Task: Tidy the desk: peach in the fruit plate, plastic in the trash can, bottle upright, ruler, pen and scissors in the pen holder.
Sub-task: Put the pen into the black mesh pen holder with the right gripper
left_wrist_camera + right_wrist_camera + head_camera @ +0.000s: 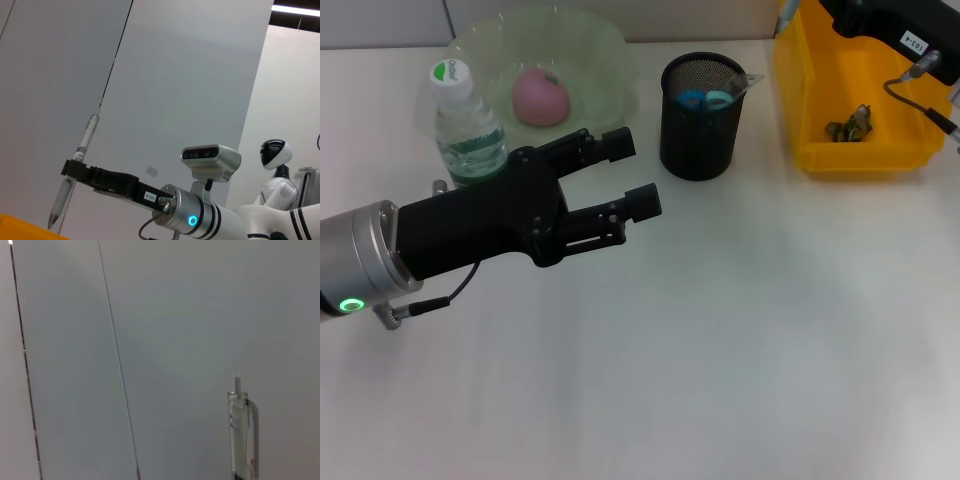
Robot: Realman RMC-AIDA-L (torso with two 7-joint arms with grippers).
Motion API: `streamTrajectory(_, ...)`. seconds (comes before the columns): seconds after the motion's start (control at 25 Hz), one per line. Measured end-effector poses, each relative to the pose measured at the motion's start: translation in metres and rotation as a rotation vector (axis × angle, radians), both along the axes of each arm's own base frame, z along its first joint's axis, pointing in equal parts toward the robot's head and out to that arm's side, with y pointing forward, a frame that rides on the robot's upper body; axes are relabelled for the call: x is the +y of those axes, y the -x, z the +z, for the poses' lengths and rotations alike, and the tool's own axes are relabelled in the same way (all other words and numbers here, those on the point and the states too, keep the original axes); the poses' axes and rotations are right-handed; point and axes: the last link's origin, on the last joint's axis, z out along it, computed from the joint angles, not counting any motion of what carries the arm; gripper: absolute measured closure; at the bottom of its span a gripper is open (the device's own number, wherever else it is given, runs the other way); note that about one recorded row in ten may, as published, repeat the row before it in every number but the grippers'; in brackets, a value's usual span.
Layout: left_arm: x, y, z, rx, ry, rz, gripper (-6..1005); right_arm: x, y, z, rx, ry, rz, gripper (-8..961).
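Observation:
I should keep carrying the pen with my right gripper to the pen holder's opening point(702, 74), which has space, as the pen's tip point(52, 220) points down, until the tip is inside, then let go.
My left gripper point(632, 173) hovers open and empty over the table, between the upright bottle point(466, 127) and the black mesh pen holder point(702, 118). Blue scissors handles point(704, 99) and a clear ruler tip point(747, 81) stick out of the holder. The pink peach point(540, 97) lies in the pale green fruit plate point(605, 45). Crumpled plastic point(850, 125) lies in the yellow trash can point(820, 90). My right arm point(900, 30) is at the far right. In the left wrist view my right gripper point(73, 170) is shut on a clear pen point(82, 150), held upright with its tip down. The pen's top point(243, 435) shows in the right wrist view.
The trash can's corner point(20, 227) lies just below the pen tip. The bottle stands right beside my left arm's black housing point(480, 225). Another white robot point(275, 155) stands far off in the room.

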Motion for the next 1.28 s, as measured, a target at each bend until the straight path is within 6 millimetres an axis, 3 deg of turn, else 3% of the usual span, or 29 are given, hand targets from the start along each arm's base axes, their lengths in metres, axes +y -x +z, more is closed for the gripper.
streamTrajectory(0.36, 0.001, 0.000, -0.003, 0.000, 0.005, 0.011, 206, 0.010, 0.002, -0.009, -0.034, 0.005, -0.038, 813)
streamTrajectory(0.72, 0.001, 0.003, -0.003, 0.004, 0.004, 0.018, 205, 0.013, 0.006, -0.033, -0.131, 0.000, -0.005, 811)
streamTrajectory(1.28, 0.005, 0.002, -0.006, 0.022, 0.004, 0.029, 206, 0.013, 0.002, -0.042, -0.192, 0.022, -0.014, 810)
